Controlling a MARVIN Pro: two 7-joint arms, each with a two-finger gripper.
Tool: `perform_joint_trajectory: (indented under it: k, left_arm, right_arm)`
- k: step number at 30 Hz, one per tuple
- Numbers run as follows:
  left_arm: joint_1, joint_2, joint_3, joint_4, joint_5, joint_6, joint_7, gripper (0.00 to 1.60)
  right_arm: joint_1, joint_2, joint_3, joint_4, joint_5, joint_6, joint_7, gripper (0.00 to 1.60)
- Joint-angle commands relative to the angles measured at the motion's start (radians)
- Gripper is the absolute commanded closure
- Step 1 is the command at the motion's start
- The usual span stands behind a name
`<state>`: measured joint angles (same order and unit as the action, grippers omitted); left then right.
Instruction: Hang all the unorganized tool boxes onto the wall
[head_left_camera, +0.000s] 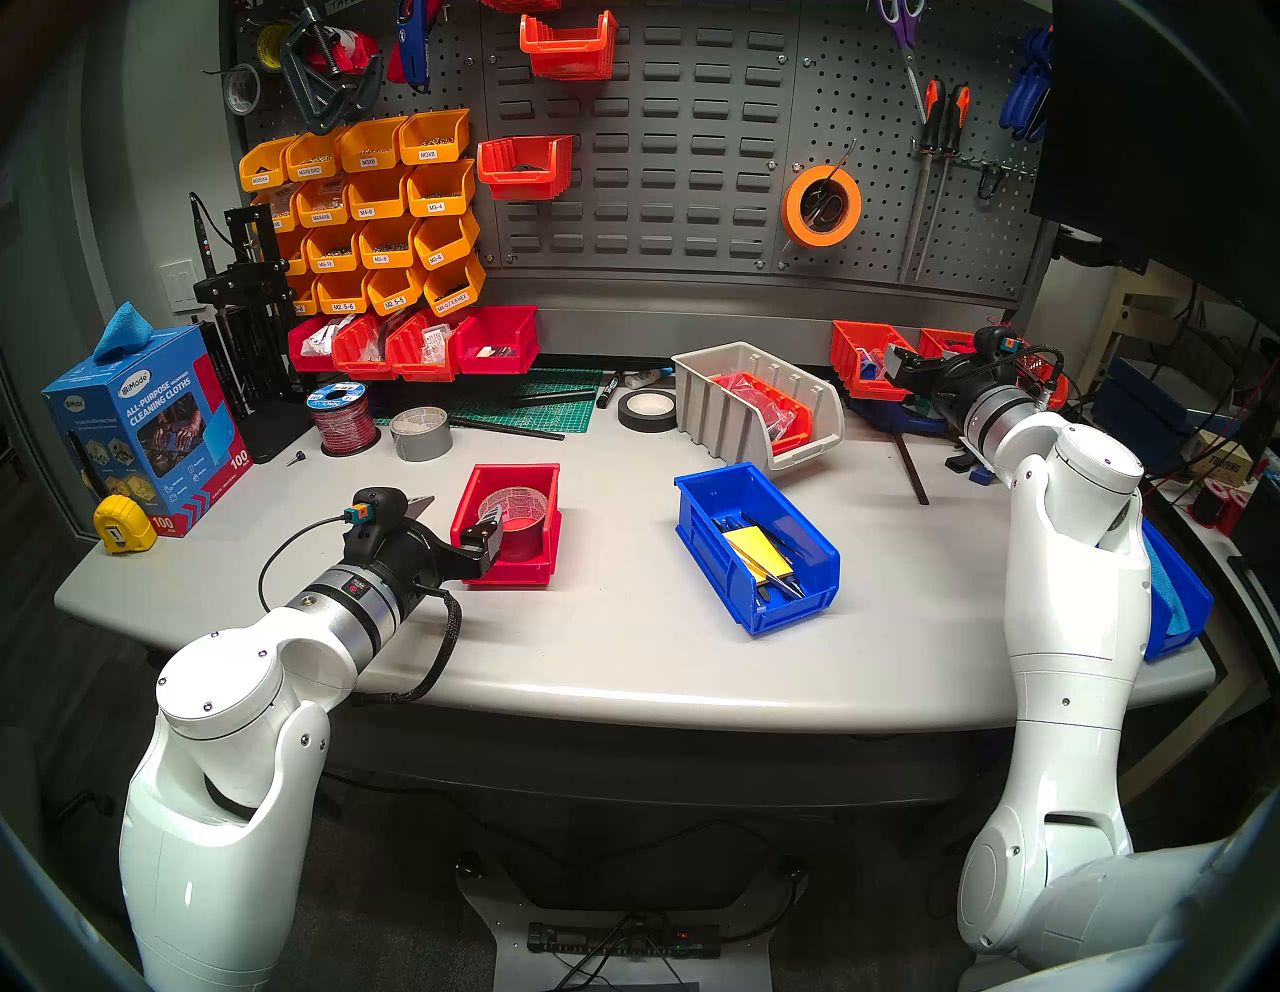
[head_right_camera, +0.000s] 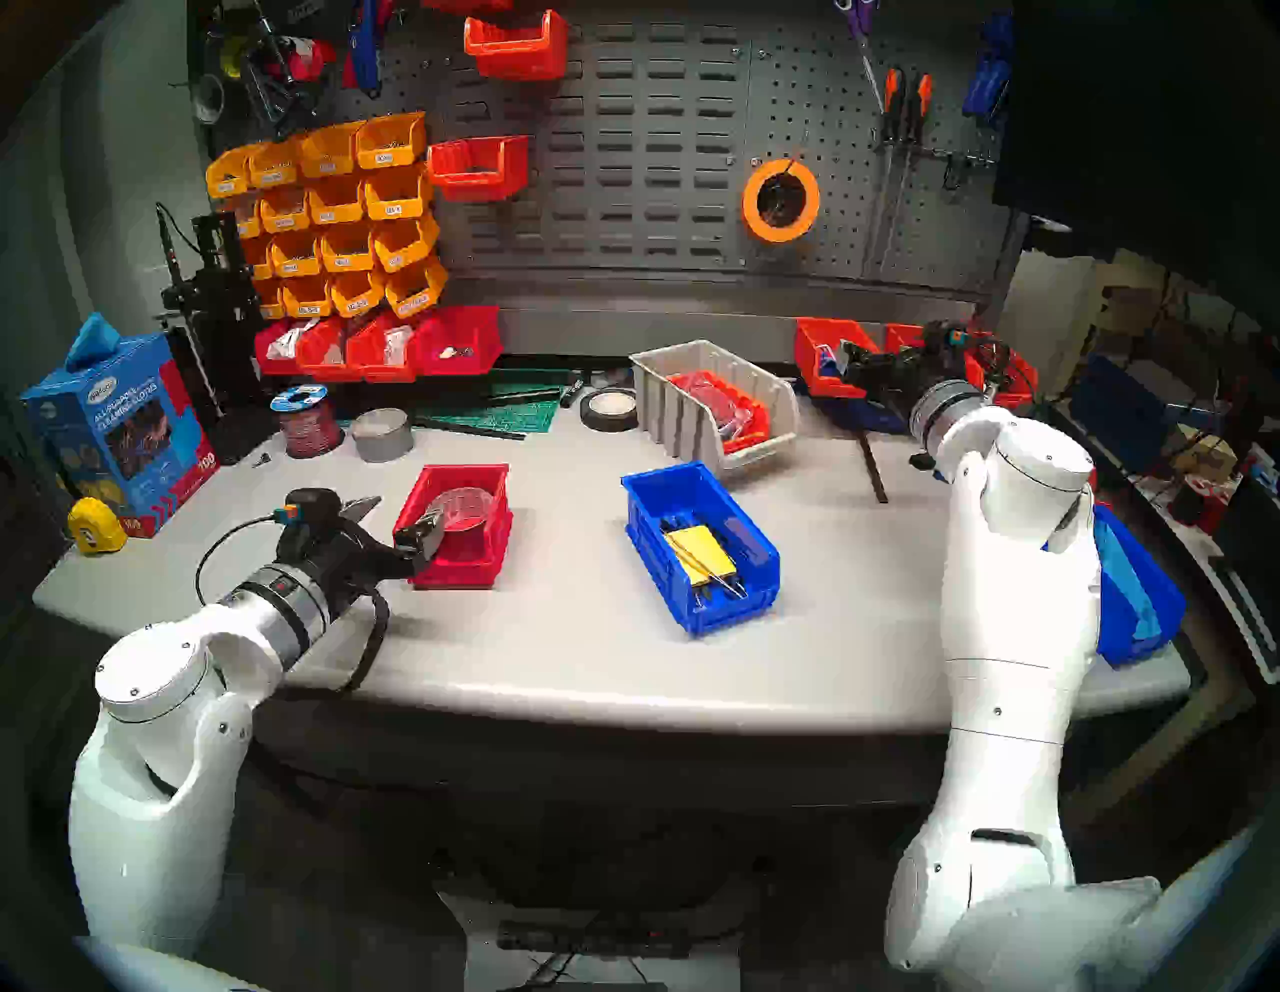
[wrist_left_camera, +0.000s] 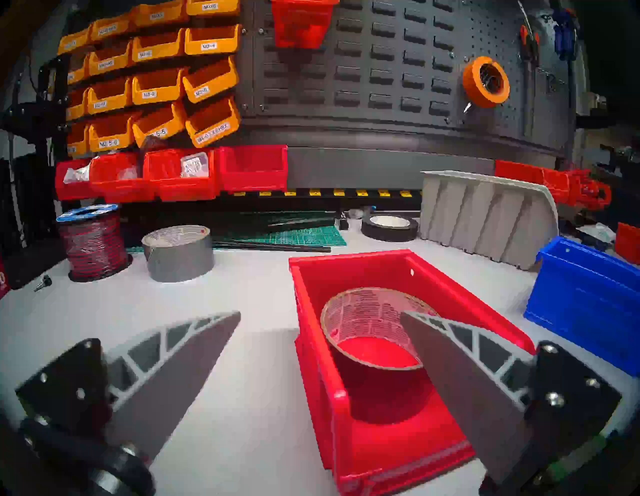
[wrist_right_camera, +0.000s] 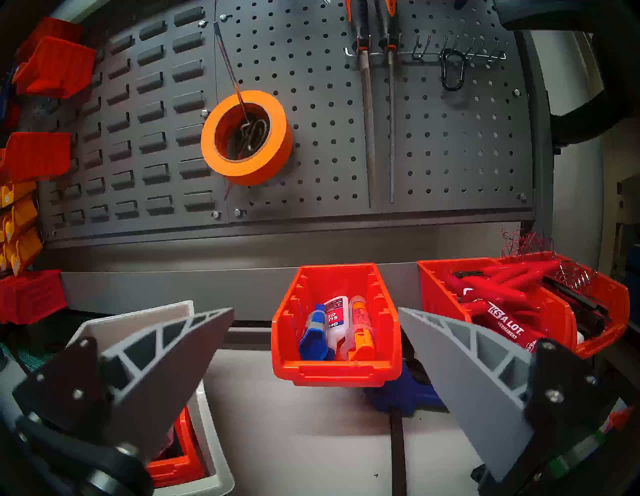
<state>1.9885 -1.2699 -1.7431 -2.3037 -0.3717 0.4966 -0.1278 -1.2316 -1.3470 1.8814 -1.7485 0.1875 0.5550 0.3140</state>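
The tape roll (head_left_camera: 519, 521) is low down between the walls (head_left_camera: 552, 529). It will stay inside when I lift the red tool box and the box tips a little.
A red tool box (head_left_camera: 512, 569) holding a tape roll (wrist_left_camera: 367, 311) sits left of centre on the table. My left gripper (head_left_camera: 454, 521) stands open astride its left wall, one finger inside the box and one outside. A blue tool box (head_left_camera: 789, 609) with a yellow pad lies to the right of centre. Behind it a beige-grey ribbed tool box (head_left_camera: 713, 409) holds a smaller orange-red bin. My right gripper (wrist_right_camera: 315, 310) is open at the back right, facing an orange-red bin (wrist_right_camera: 336, 372) of glue bottles. The wall (head_left_camera: 658, 152) is dark grey with louvred slots.
Yellow-orange labelled bins (head_left_camera: 374, 208) and several orange-red bins (head_left_camera: 526, 166) hang on the wall, with an orange tape roll (head_left_camera: 821, 206) further right. A wire spool (head_left_camera: 343, 419), grey tape (head_left_camera: 421, 433) and black tape (head_left_camera: 647, 410) crowd the table's back.
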Motion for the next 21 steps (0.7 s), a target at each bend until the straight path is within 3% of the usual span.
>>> perform_joint_trajectory:
  k: [1,9,21]
  left_arm:
    - [0.028,-0.010,-0.031,-0.014,-0.010,-0.013,-0.001,0.00]
    - [0.081,-0.012,-0.072,-0.057,-0.022,-0.008,-0.014,0.00]
    - [0.115,-0.020,-0.071,-0.073,-0.016,-0.003,-0.015,0.00]
  right_arm:
    - [0.005,0.001,0.000,-0.016,0.000,-0.001,0.000,0.00]
    - [0.005,0.001,0.000,-0.016,0.000,-0.001,0.000,0.00]
    - [0.005,0.001,0.000,-0.016,0.000,-0.001,0.000,0.00]
